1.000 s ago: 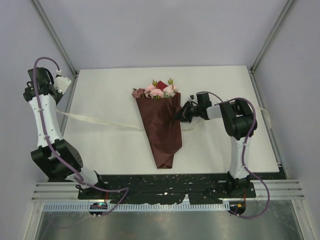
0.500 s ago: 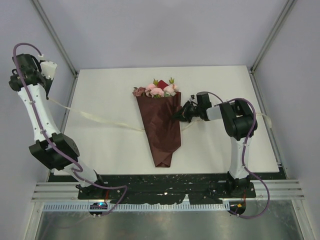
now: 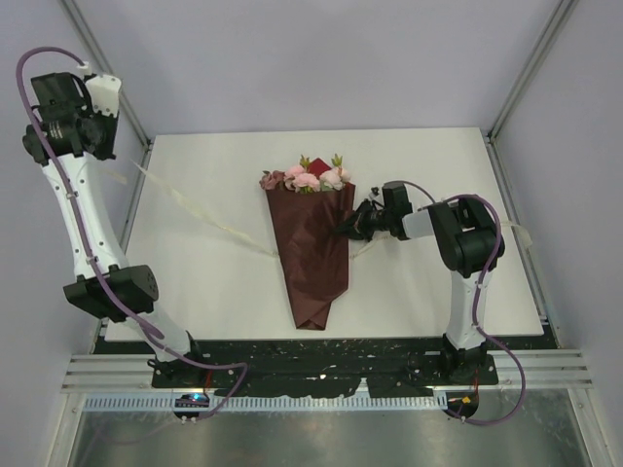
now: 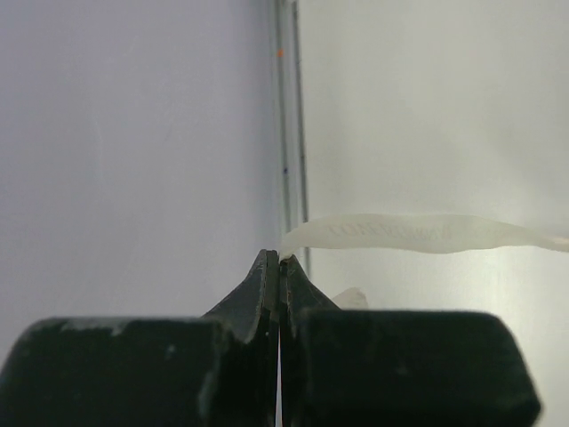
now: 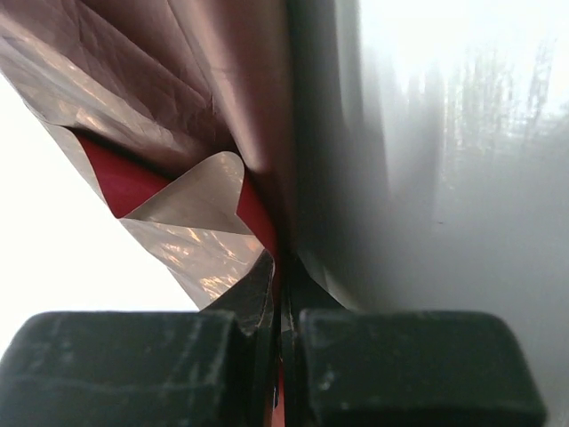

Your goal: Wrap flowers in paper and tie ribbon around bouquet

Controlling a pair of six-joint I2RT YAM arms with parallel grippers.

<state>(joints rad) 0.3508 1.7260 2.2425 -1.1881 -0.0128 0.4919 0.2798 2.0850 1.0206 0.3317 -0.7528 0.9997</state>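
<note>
I should next have my left gripper carry the cream ribbon across the bouquet (image 3: 316, 265) until it spans the cone, then release, since my right gripper pins the paper's fold (image 3: 344, 216).
The bouquet (image 3: 311, 248), a cone of dark maroon paper (image 5: 169, 80), lies mid-table with the pink flowers (image 3: 306, 178) at its far, wide end. My right gripper (image 3: 351, 227) is shut on the paper's right edge, and its closed tips (image 5: 278, 263) pinch a fold. The cream ribbon (image 3: 209, 219) runs in a loose curve from the bouquet's left side up to my left gripper (image 3: 103, 158), raised high beyond the table's left edge. In the left wrist view the gripper (image 4: 280, 259) is shut on the ribbon (image 4: 418, 233). A short stretch of ribbon (image 3: 364, 249) shows to the right of the cone.
The white table (image 3: 438, 175) is framed by metal posts at its back corners (image 3: 506, 107). A metal rail (image 3: 144, 185) runs along its left edge. Both arm bases sit on the black plate (image 3: 321, 360) at the near edge.
My left arm has swung up and back with the ribbon end, so the ribbon now runs more steeply from the bouquet, in a loose bow. The right gripper has kept its hold in place.
</note>
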